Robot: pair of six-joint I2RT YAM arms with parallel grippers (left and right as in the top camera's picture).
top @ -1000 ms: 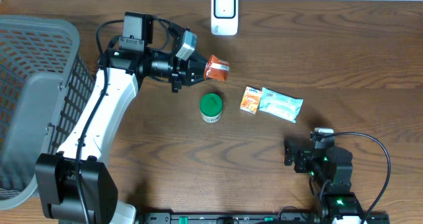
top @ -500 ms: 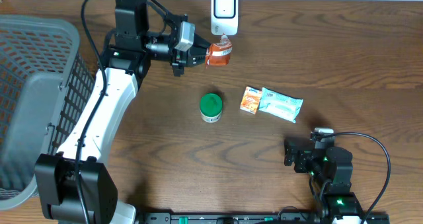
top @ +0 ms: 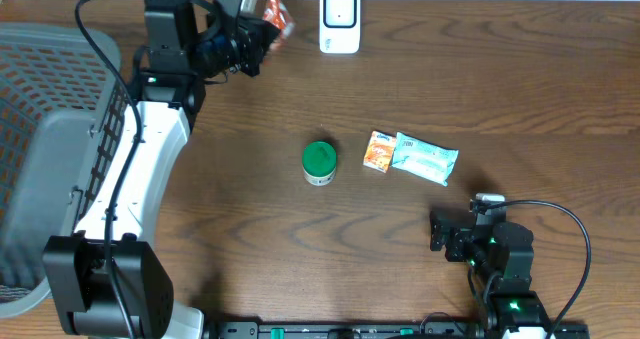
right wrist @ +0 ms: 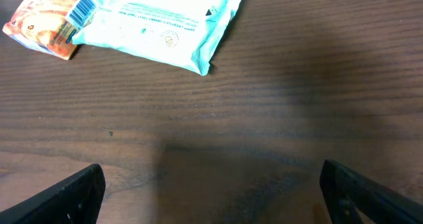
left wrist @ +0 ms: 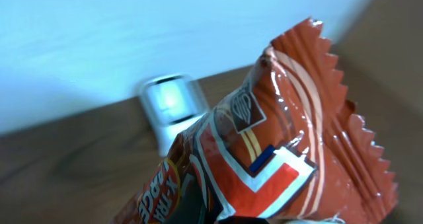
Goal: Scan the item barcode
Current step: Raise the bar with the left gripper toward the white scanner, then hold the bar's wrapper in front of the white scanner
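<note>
My left gripper should swing right, turning the red snack packet point(top: 279, 21) and bringing it over the scanner's window point(top: 340, 8), because the packet is hanging next to the white barcode scanner.
My left gripper point(top: 258, 24) is shut on a red snack packet point(top: 277, 12), held up at the table's back edge, just left of the white barcode scanner point(top: 340, 20). The left wrist view shows the packet point(left wrist: 277, 145) at the lower right, with its crimped end pointing right. Behind it to the left, the scanner point(left wrist: 173, 108) stands at the foot of the wall. My right gripper point(top: 447, 234) rests low near the front right. It is open and holds nothing between its fingers point(right wrist: 86, 187).
A green-lidded tub point(top: 319, 162) stands mid-table. To its right lie a small orange packet point(top: 378, 150) and a pale teal pack point(top: 426, 157), both also in the right wrist view ahead of the jaws. A grey mesh basket point(top: 50, 149) fills the left side.
The left arm swung the red packet up to the front of the scanner, then on to the back edge left of it. The right arm stayed still.
</note>
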